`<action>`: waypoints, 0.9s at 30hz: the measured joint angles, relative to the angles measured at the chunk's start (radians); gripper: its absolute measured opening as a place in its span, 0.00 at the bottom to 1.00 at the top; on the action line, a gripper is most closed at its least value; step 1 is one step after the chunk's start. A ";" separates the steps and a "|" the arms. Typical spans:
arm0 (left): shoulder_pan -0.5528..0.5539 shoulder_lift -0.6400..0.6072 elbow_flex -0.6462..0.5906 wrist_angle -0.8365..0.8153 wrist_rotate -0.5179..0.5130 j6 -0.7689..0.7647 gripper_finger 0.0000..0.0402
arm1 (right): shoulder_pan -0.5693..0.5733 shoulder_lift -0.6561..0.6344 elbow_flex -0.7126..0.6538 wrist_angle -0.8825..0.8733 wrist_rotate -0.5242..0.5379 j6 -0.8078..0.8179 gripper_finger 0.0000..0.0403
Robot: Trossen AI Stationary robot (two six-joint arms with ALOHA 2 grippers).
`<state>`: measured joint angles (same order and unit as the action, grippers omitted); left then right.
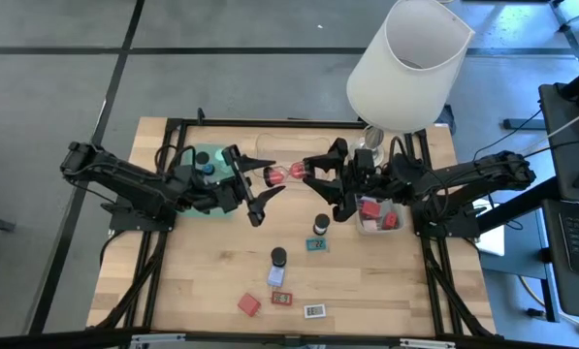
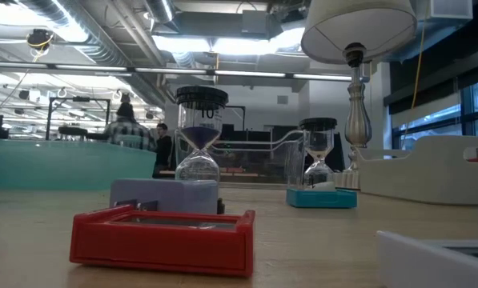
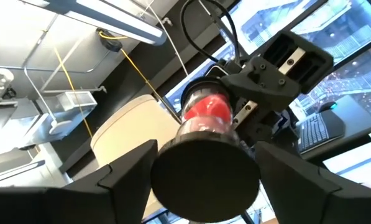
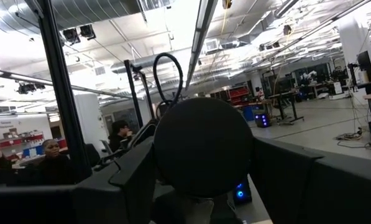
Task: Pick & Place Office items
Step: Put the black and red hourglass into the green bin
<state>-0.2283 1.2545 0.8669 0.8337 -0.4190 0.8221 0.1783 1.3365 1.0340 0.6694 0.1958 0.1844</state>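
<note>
The red timer's caps (image 1: 287, 174) are in both grippers, so next my right gripper lets go and retreats before my left gripper stands the timer in the green tray (image 1: 218, 176).
A small sand timer with red sand (image 1: 286, 174) and black end caps lies level in the air between my two grippers, above the table's middle far part. My left gripper (image 1: 268, 182) is at its left cap, my right gripper (image 1: 313, 174) at its right cap. The left wrist view shows the near cap (image 3: 205, 180), the red glass (image 3: 205, 115) and my right gripper beyond (image 3: 278, 68). More office items lie on the near half of the table: black-capped timers (image 1: 320, 225) (image 1: 278, 257), a blue block (image 1: 276, 277), a red block (image 1: 249, 304) and flat labelled pieces (image 1: 314, 311). My left gripper has the timer's left end cap (image 3: 173, 186) between its two fingers (image 3: 126, 171), coming level from the table's left, along the timer. The timer is clear of the table. My right gripper has the right end cap (image 4: 204, 146) between its two fingers (image 4: 278, 174), coming level from the table's right, along the timer.
A green tray (image 1: 200, 155) with a blue-topped piece stands behind my left gripper. A white bin (image 1: 376, 218) with red pieces sits under my right arm. The white-shaded lamp (image 1: 410, 58) stands at the far right. The low view shows a red block (image 2: 162, 236) and upright timers (image 2: 200, 136).
</note>
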 joint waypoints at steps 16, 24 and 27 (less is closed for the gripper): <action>-0.007 0.000 0.000 0.000 -0.041 0.002 0.53 | 0.000 0.000 0.000 -0.008 0.025 -0.013 0.54; -0.007 0.000 0.000 0.001 -0.042 0.001 0.53 | 0.000 0.000 0.000 -0.008 0.025 -0.012 0.54; -0.007 0.000 0.000 0.001 -0.041 0.000 0.53 | 0.000 0.000 0.000 -0.008 0.025 -0.014 0.55</action>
<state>-0.2352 1.2545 0.8669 0.8345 -0.4603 0.8220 0.1783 1.3365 1.0340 0.6613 0.2207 0.1707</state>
